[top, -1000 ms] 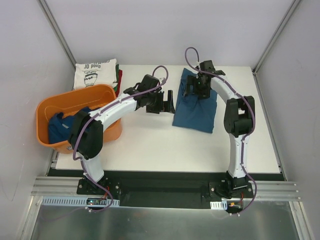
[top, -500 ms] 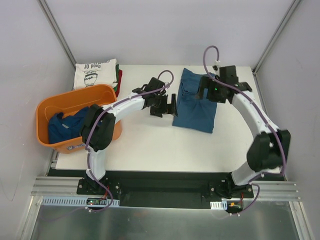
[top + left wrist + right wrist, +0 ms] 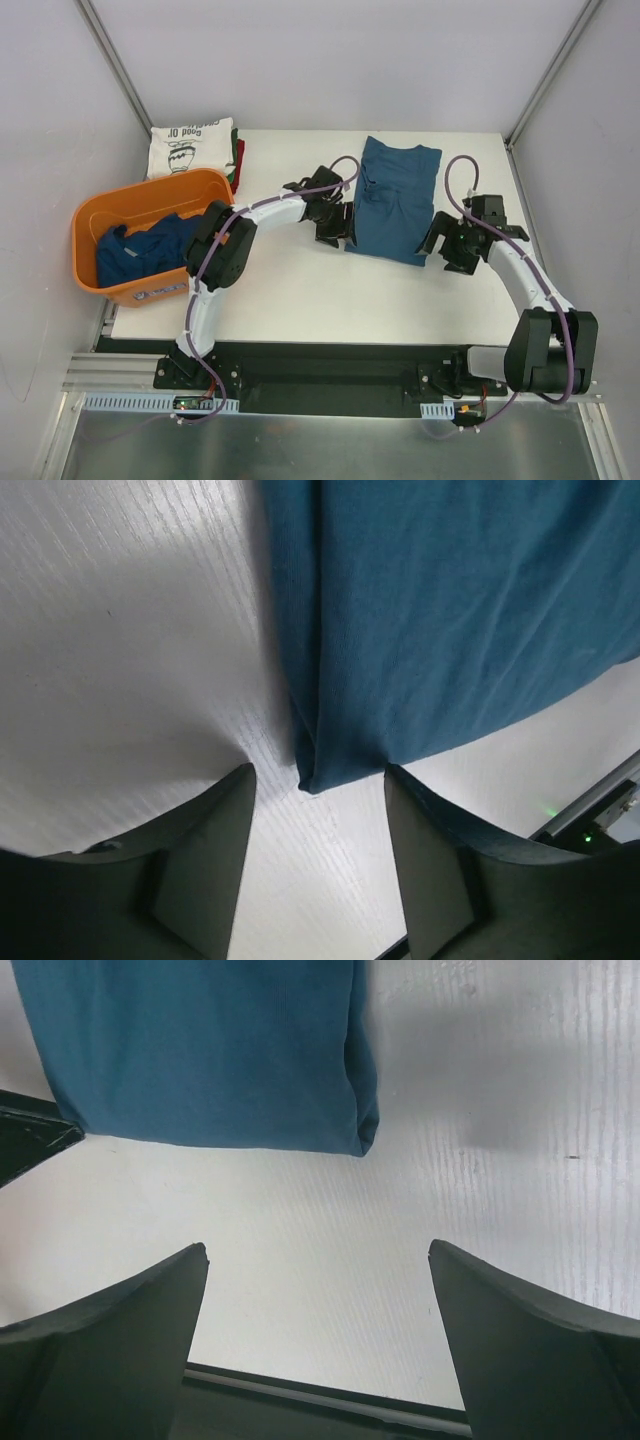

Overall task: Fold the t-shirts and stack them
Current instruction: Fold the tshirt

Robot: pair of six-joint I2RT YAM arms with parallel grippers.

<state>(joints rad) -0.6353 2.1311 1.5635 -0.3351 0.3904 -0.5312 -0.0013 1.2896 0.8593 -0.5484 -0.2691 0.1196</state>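
The dark blue t-shirt's side edge (image 3: 362,1075) has a tucked layer showing, so the t-shirt (image 3: 394,222) will fold double and stay narrow when I fold its near corners outward.
A dark blue t-shirt (image 3: 395,200) lies folded lengthwise on the white table. My left gripper (image 3: 337,225) sits at its near left corner. In the left wrist view that corner (image 3: 315,770) lies between the two fingertips, and the left gripper (image 3: 319,772) has its jaws partly narrowed but still apart, pinching nothing. My right gripper (image 3: 448,245) hovers just off the shirt's near right corner (image 3: 362,1140). The right gripper (image 3: 318,1247) is wide open over bare table. More dark blue t-shirts (image 3: 140,250) fill the tub. Folded t-shirts (image 3: 195,148), cream on top, are stacked at the back left.
The orange plastic tub (image 3: 95,215) stands at the left edge of the table (image 3: 300,290), beside the left arm. The table's near edge (image 3: 330,1392) shows just below the right fingers. Grey walls enclose the back and sides.
The right arm pulled back from above the shirt's far end to its near right corner. The left gripper slid right to the near left corner and its jaws narrowed.
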